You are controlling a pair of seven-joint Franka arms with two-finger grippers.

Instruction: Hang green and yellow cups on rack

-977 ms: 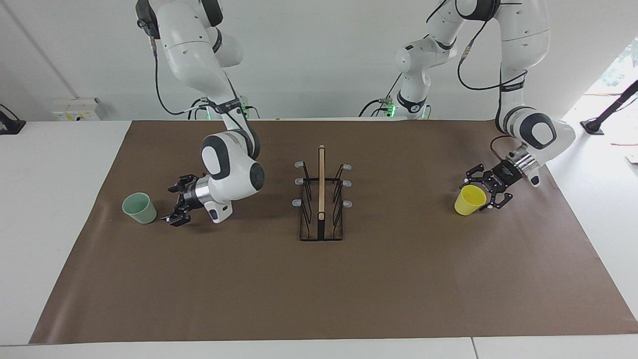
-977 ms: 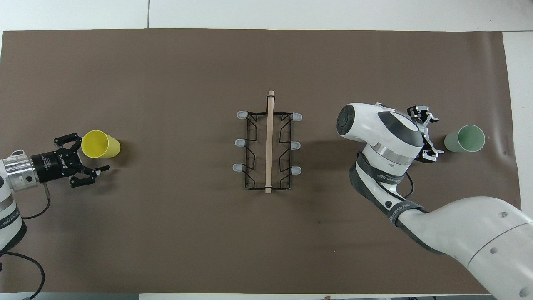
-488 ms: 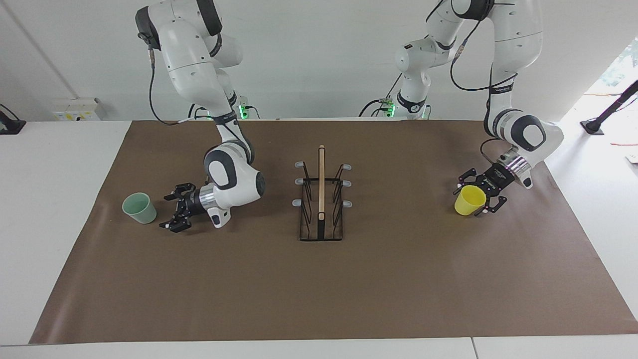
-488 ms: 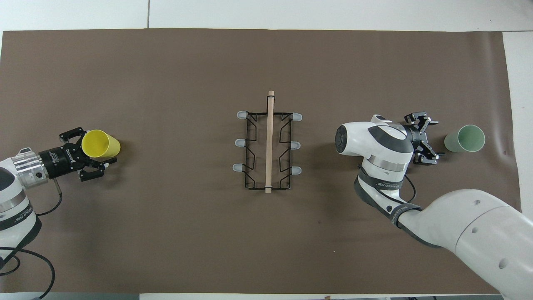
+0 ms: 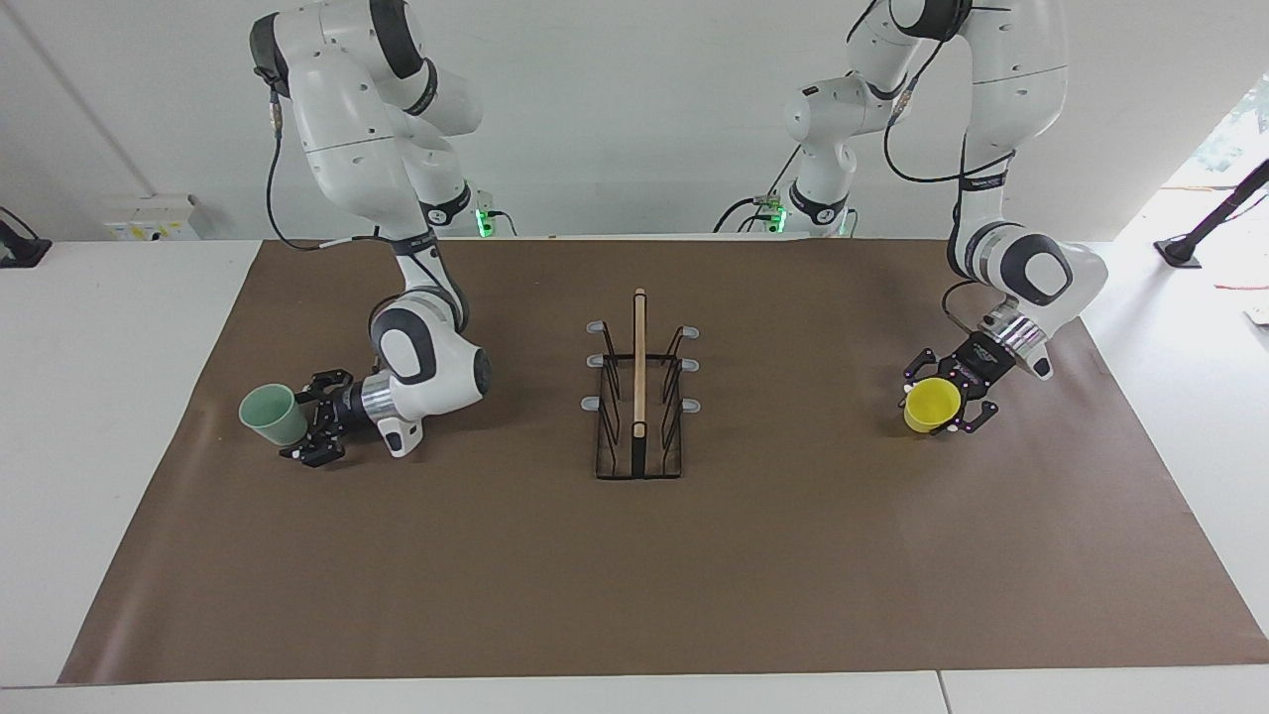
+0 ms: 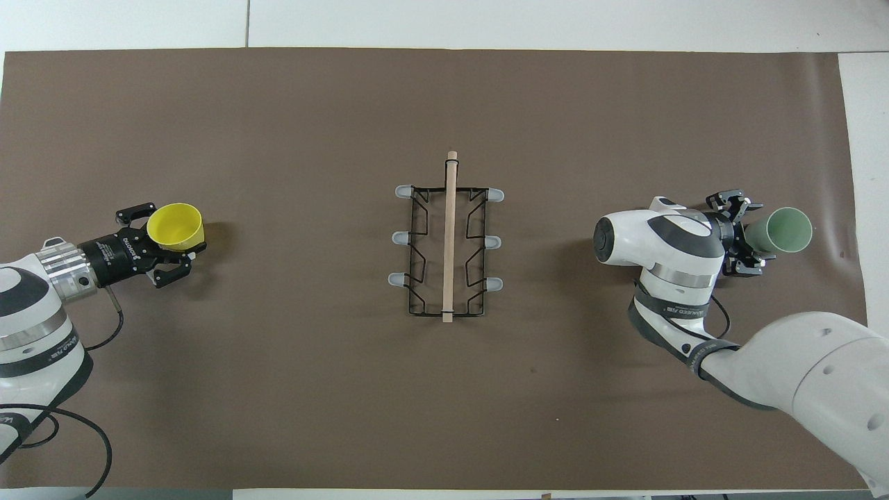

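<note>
The green cup's opening (image 6: 790,230) faces up, so the robot's right gripper should pick up the green cup and flip it opening down before it hangs the cup on the rack's peg (image 6: 494,284).
The yellow cup (image 5: 932,405) sits tilted toward the left arm's end of the brown mat, also in the overhead view (image 6: 177,223). My left gripper (image 5: 940,397) (image 6: 169,241) is low over the mat, shut on this cup from the side. The mint green cup (image 5: 266,412) (image 6: 790,229) stands toward the right arm's end. My right gripper (image 5: 309,418) (image 6: 755,234) is low and open, its fingers on either side of the green cup's lower part. The black wire rack (image 5: 639,387) (image 6: 449,236) with wooden top bar stands mid-mat, with no cup on its prongs.
The brown mat (image 5: 634,555) covers most of the white table. A white box (image 5: 154,216) sits at the table's edge near the robots, at the right arm's end. A black stand (image 5: 1205,233) is at the left arm's end.
My right gripper moved from beside the green cup to around it. My left gripper closed on the yellow cup, which tilted and shifted slightly. The rack has not moved.
</note>
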